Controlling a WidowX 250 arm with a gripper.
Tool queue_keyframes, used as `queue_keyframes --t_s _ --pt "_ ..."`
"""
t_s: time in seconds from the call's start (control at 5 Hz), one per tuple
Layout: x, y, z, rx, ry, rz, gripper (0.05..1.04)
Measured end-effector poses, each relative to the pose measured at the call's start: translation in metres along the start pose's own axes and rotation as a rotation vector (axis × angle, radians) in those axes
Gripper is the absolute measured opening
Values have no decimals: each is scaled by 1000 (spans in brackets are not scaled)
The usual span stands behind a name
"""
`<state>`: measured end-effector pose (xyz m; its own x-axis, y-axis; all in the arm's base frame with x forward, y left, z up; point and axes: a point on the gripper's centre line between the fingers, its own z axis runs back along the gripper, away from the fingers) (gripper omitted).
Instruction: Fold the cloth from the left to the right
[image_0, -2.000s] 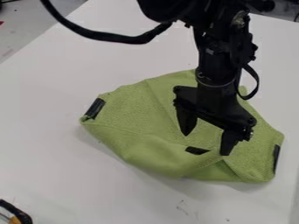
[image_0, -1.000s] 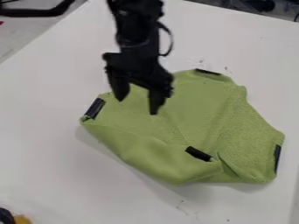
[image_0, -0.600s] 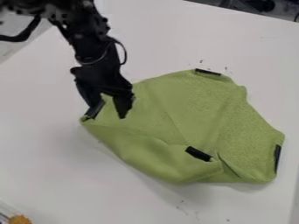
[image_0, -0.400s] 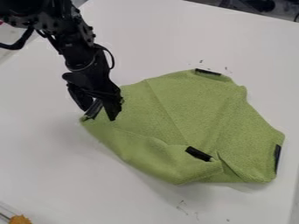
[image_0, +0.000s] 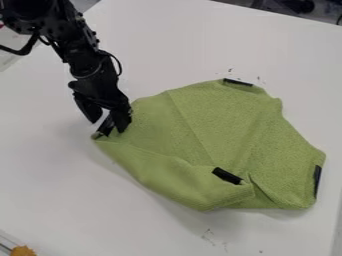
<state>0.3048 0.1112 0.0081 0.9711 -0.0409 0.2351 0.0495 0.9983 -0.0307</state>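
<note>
I expect the green cloth to fold with a bulge when I carry the taped corner across, because its folded lower edge runs loosely to that corner.
My gripper (image_0: 107, 124) hangs at the left corner of the green cloth (image_0: 207, 130), its two fingers spread apart. One finger is just off the cloth's left edge and the other is over the cloth, with the black-taped left corner (image_0: 105, 127) between or just below them; whether they touch it I cannot tell. The cloth lies spread on the table with its lower left part folded over, and black patches mark its top, its right edge and the fold near the bottom middle.
The white table (image_0: 53, 185) surrounds the cloth. An orange-yellow object (image_0: 23, 250) shows at the lower left corner. Dark equipment (image_0: 294, 6) stands beyond the table's far edge at the upper right.
From over the cloth's right-middle part, my gripper has moved left to the left corner, lately shifting slightly further left. Its fingers have drawn somewhat closer together. The cloth has not visibly moved.
</note>
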Motion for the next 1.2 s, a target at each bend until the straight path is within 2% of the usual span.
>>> queue_keyframes --t_s 0.4,0.6,0.8,1.0,1.2 --pt "-1 1 -2 -11 38 -5 371" --pt "-6 -1 -1 -23 71 -14 168" --pt "-3 0 16 15 89 -69 78" --pt "25 -12 53 92 35 -113 66" --pt "40 -56 77 127 15 -137 66"
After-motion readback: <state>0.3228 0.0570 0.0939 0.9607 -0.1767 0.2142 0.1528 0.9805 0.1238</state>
